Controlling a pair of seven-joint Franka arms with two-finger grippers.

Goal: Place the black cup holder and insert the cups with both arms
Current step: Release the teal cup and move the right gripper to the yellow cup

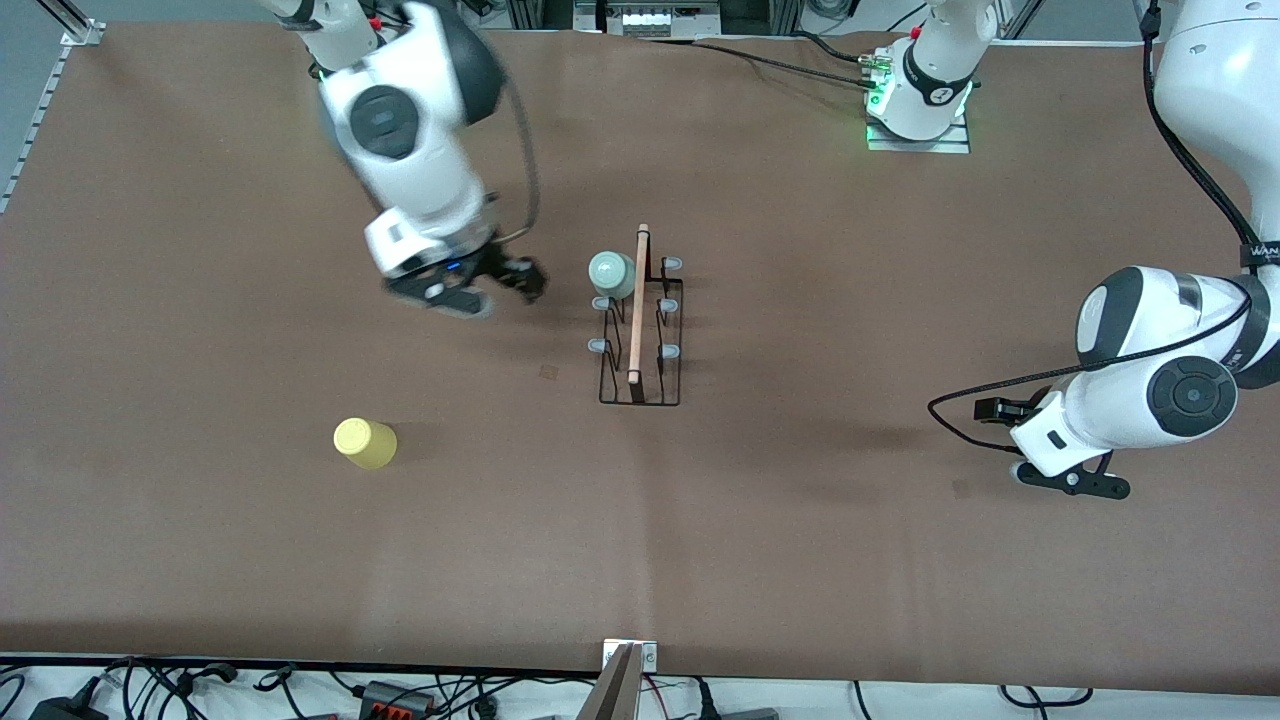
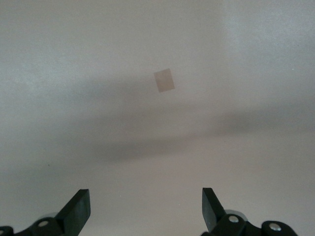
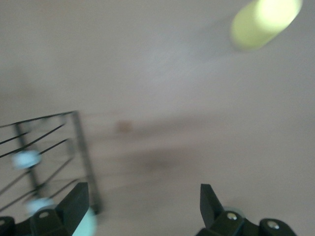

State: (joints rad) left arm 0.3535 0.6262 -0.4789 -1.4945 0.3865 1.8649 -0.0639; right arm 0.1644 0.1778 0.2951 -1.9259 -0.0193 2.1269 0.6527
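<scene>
The yellow cup (image 1: 365,443) will slide over another prong of the holder and stay in place when I lower it, because the green cup (image 1: 611,275) sits upside down over its own prong.
The black cup holder (image 1: 640,330) stands mid-table, its wooden rod (image 1: 638,300) along the top. A pale green cup (image 1: 611,274) sits upside down on one prong on the side toward the right arm. The yellow cup (image 1: 365,443) stands upside down on the table, nearer the front camera and toward the right arm's end. My right gripper (image 1: 515,280) hovers open and empty beside the holder, a short way from the green cup. In its wrist view the right gripper (image 3: 144,201) sees the holder (image 3: 81,142) and the yellow cup (image 3: 263,19). My left gripper (image 1: 1070,482) waits open over bare table, seen empty (image 2: 146,206).
A small square patch (image 1: 549,372) marks the table by the holder, and another patch (image 2: 164,80) lies under the left gripper. Cables and a metal bracket (image 1: 630,660) line the table's front edge. The left arm's base (image 1: 920,100) stands at the back.
</scene>
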